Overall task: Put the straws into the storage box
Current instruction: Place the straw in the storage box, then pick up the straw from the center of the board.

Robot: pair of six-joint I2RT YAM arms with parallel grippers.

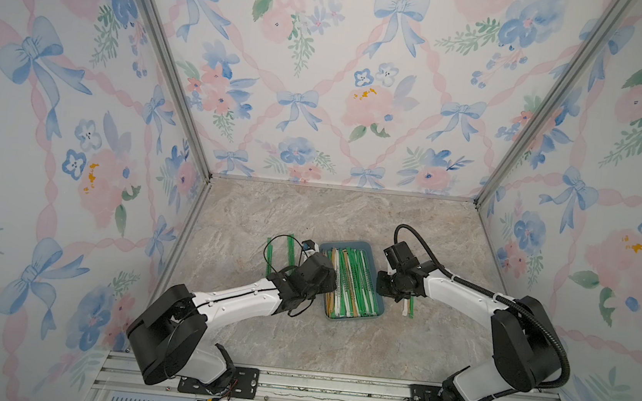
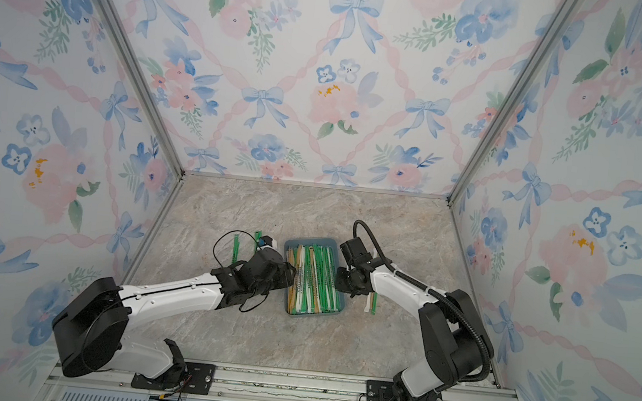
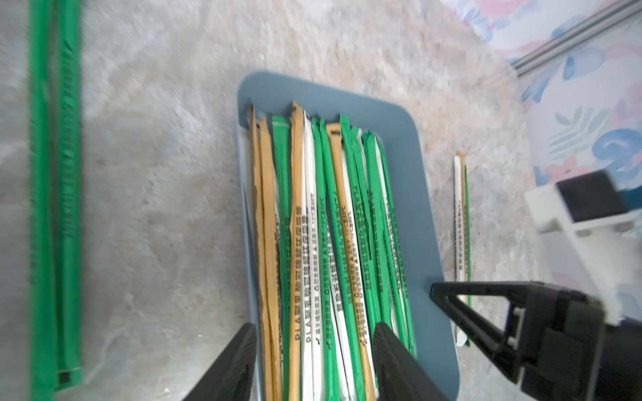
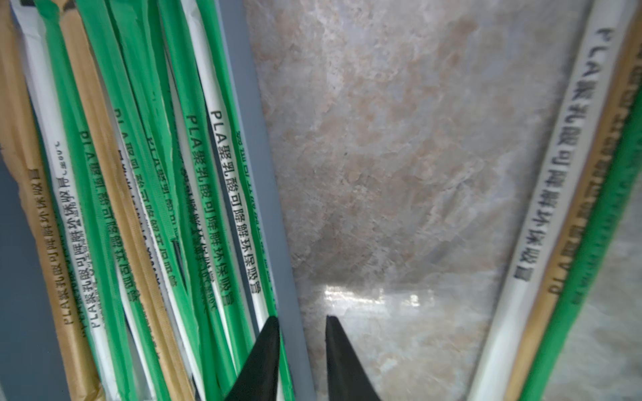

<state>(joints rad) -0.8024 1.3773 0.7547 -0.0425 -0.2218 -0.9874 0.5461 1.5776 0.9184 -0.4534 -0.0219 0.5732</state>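
Observation:
The green straws (image 1: 290, 247) beside the storage box lie free with their narrow way (image 3: 69, 200) in line with my left gripper's fingers, so it should keep moving toward them and close there.
The storage box (image 1: 351, 244) (image 2: 315, 240) is a blue-grey tray at mid-table, holding several green, white and tan straws (image 1: 351, 284) (image 3: 312, 225) (image 4: 139, 173) laid lengthwise. My left gripper (image 3: 314, 333) hangs open over the box's left half; the straws lie loose below its fingers. My right gripper (image 4: 302, 323) stands at the box's right wall (image 4: 257, 139), one finger inside and one outside, part open across the rim. Two green straws (image 1: 269, 252) (image 3: 55, 208) lie on the table left of the box. White, tan and green straws (image 1: 407, 308) (image 4: 562, 208) lie to its right.
Floral walls with aluminium posts (image 1: 171, 74) close in the marble table (image 1: 337, 351) on three sides. A metal rail (image 1: 333, 391) carrying both arm bases runs along the front. A black cable loop (image 1: 279, 241) rises from the left wrist above the loose green straws.

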